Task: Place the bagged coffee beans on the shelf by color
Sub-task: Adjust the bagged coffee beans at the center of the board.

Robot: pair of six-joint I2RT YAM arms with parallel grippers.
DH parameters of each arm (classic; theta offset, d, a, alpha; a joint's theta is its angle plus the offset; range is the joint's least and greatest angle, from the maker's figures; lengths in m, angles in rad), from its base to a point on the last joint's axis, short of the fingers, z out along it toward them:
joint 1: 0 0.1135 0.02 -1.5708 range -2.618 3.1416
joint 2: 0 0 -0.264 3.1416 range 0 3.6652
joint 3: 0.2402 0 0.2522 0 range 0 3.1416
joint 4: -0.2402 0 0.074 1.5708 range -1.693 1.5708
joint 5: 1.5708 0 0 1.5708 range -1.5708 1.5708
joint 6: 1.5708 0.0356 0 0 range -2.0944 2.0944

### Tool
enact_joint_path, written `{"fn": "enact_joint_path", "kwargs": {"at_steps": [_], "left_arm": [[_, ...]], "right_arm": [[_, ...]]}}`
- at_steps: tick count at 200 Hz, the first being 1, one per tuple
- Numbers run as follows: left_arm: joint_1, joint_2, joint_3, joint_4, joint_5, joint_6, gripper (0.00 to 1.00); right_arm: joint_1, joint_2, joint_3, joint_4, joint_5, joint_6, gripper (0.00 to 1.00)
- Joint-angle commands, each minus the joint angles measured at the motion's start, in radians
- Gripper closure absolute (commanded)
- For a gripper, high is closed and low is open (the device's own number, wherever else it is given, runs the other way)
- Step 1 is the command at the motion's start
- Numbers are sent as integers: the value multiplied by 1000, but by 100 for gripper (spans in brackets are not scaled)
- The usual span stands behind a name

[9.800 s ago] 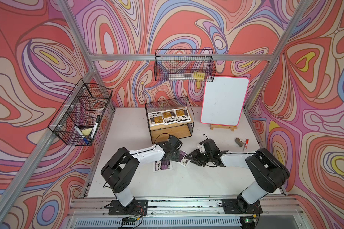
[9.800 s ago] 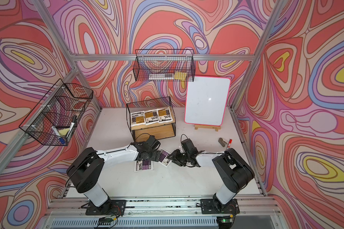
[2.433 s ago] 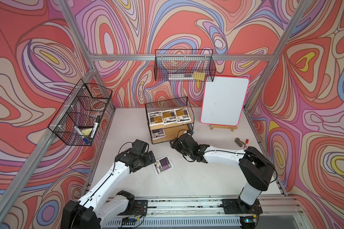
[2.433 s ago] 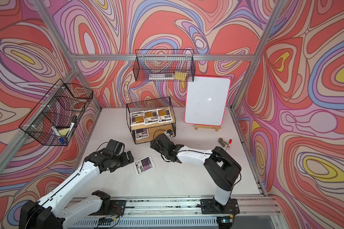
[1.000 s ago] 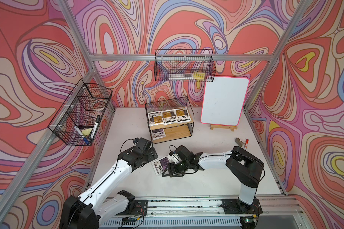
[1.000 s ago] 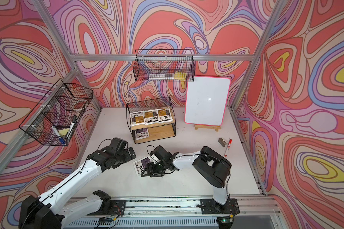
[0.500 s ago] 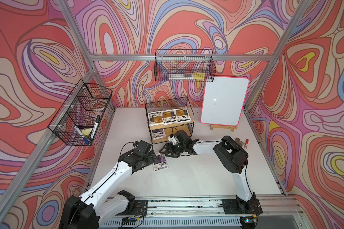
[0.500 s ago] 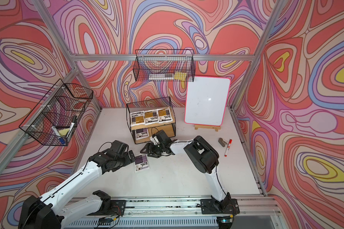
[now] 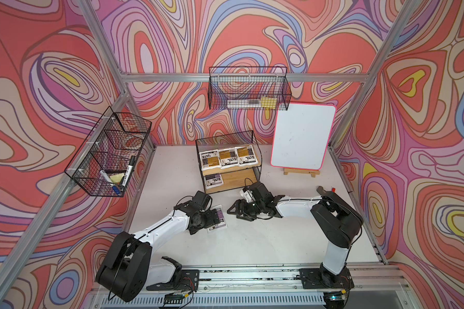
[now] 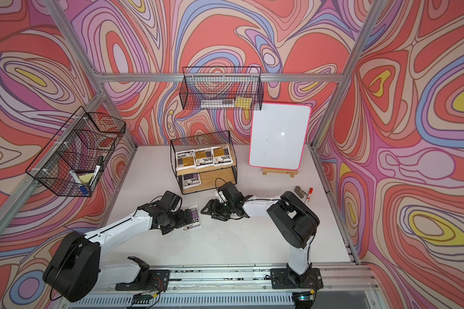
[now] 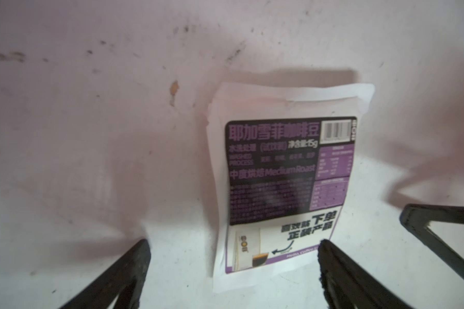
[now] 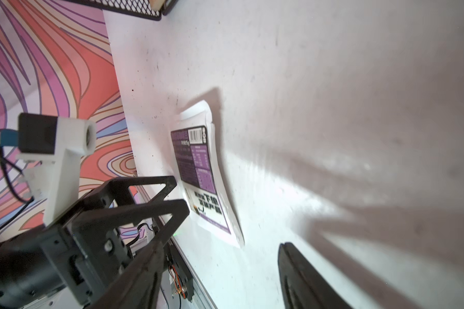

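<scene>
The purple bag's bottom end [image 10: 193, 227] is pointing at the table's near edge. Next, my left gripper turns the bag [image 10: 194, 216] until that end faces my right gripper, ready to be taken.
The shelf [image 9: 255, 163] [image 10: 232, 171] stands at the back middle. Three orange-yellow bagged coffee beans [image 9: 228, 159] [image 10: 203, 157] lie on its top board, and one purple bag [image 9: 213, 180] [image 10: 191, 179] lies on the lower board. Another purple bag [image 9: 220, 222] [image 10: 196, 223] [image 11: 287, 182] [image 12: 198, 171] lies flat on the table. My left gripper [image 9: 216, 218] [image 10: 189, 216] [image 11: 233, 256] is open, low over that bag's near end, fingers astride it. Just right of it, my right gripper [image 9: 233, 214] [image 10: 208, 213] [image 12: 225, 267] stands open and empty.
A whiteboard on a small easel [image 9: 303, 144] stands right of the shelf. Black wire baskets hang on the left wall [image 9: 110, 155] and the back wall [image 9: 248, 91]. A red-capped marker [image 10: 309, 193] and a grey eraser [image 10: 300, 191] lie by the right edge.
The left gripper has slid right onto the purple bag on the table. The right gripper has drawn back from the purple bag towards the right. The bag has turned on the table.
</scene>
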Motion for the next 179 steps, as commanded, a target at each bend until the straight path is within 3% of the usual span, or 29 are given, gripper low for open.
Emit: {"fn": "enact_joint_path", "kwargs": {"at_steps": [1, 70, 110, 133, 179], "left_arm": [[-14, 50, -5, 93, 129, 39, 1], [-102, 222, 108, 228, 335, 58, 1], [-186, 320, 252, 262, 360, 55, 1], [-192, 269, 285, 208, 250, 56, 1], [-192, 84, 276, -9, -191, 102, 1]], "right_arm": [[-46, -81, -53, -46, 31, -16, 30], [-159, -202, -131, -127, 54, -11, 30], [-198, -270, -167, -178, 75, -19, 30], [-197, -287, -189, -171, 77, -6, 30], [-196, -292, -231, -91, 54, 40, 30]]}}
